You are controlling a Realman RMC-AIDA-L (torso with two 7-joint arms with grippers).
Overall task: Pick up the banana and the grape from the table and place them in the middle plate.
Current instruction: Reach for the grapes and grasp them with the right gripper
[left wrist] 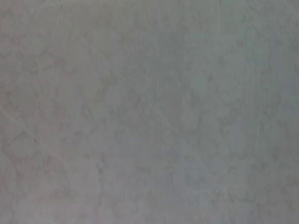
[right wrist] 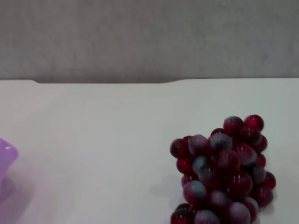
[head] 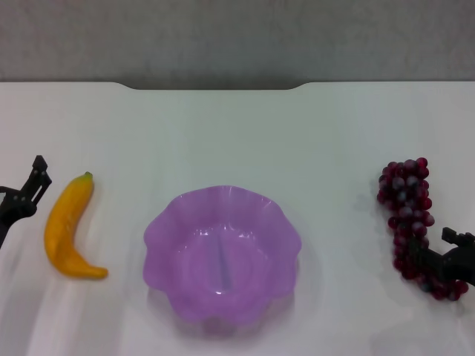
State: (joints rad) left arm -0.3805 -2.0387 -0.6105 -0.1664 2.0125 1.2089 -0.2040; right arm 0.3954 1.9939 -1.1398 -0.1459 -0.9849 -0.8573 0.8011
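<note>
One finger of the robot's right gripper is off the grapes' near end (head: 438,288), so the right gripper should tilt down and stretch farther across the grape bunch (head: 404,256) before it lifts.
The yellow-orange banana (head: 69,228) lies on the white table (head: 237,133) at the left, green tip pointing away. The purple scalloped middle bowl (head: 223,252) sits empty at the centre front. The bunch of dark red grapes (head: 410,221) lies at the right. My left gripper (head: 26,194) is at the far left edge, just left of the banana and apart from it. My right gripper (head: 441,261) is low at the near end of the grape bunch, against it. The right wrist view shows the grapes (right wrist: 223,173) close up and a bit of the bowl's rim (right wrist: 5,156). The left wrist view shows only a blurred grey surface.
The table's far edge has a notch (head: 215,86) with a grey wall behind it. Bare white tabletop lies between the bowl and each fruit.
</note>
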